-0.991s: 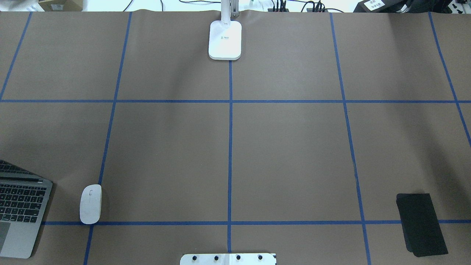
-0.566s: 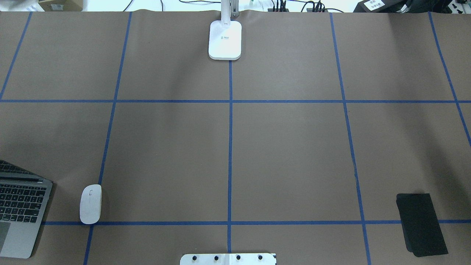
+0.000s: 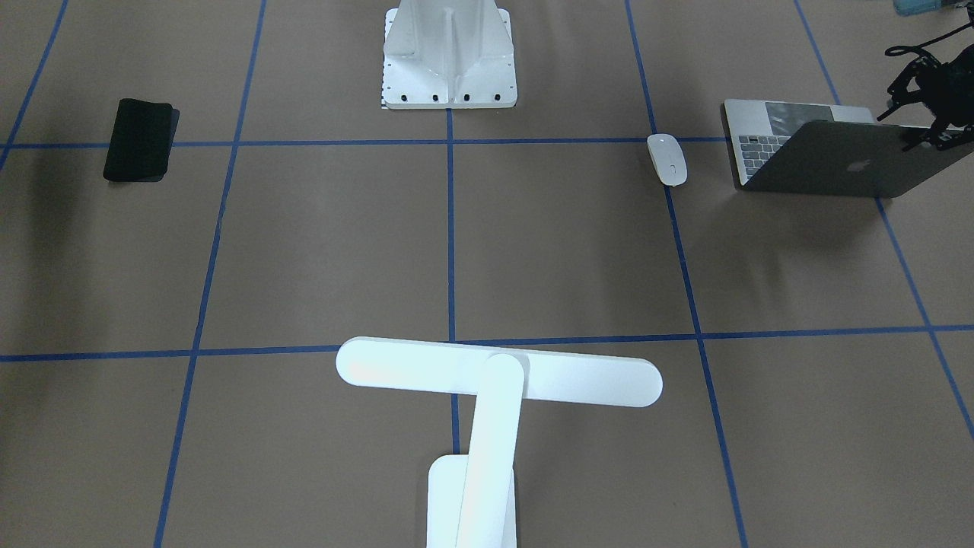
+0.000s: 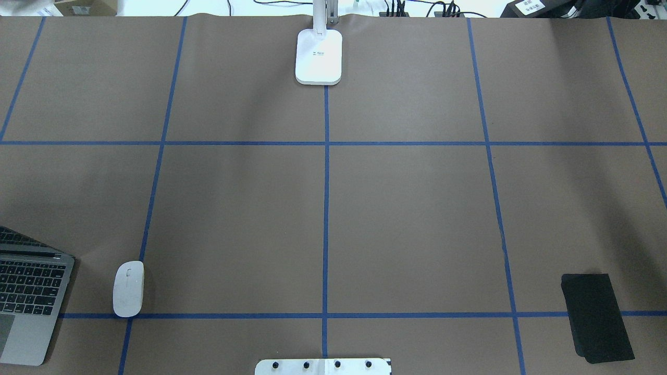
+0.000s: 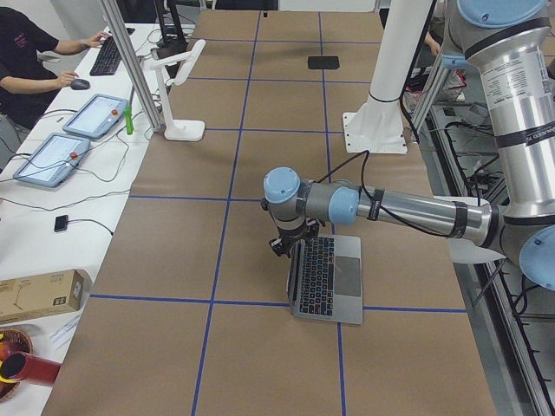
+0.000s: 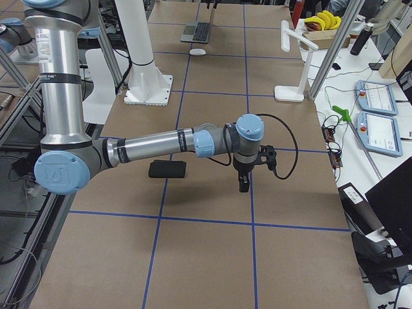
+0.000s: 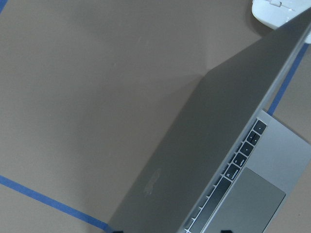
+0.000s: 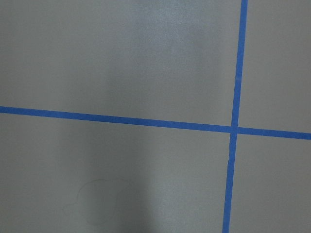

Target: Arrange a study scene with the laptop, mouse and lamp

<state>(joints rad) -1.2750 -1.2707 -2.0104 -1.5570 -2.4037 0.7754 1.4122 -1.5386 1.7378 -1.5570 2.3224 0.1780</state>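
The raised lid stays up on its own between my open fingers, so I expect the keyboard base to come with it, still spread open, when I lift the lid.
The laptop lies at the robot's left end of the table, its lid partly raised and its keyboard showing. My left gripper is at the lid's free edge. In the left wrist view its two fingertips stand apart at the bottom, with the lid edge running between them. The white mouse lies beside the laptop. The lamp stands upright at the far middle of the table, base flat. My right gripper hangs over bare table beyond a black mat; I cannot tell whether it is open or shut.
The black mat lies at the near right. A white bolted bracket sits at the near middle edge. Blue tape lines grid the brown table. A person works at a side desk with tablets past the far edge.
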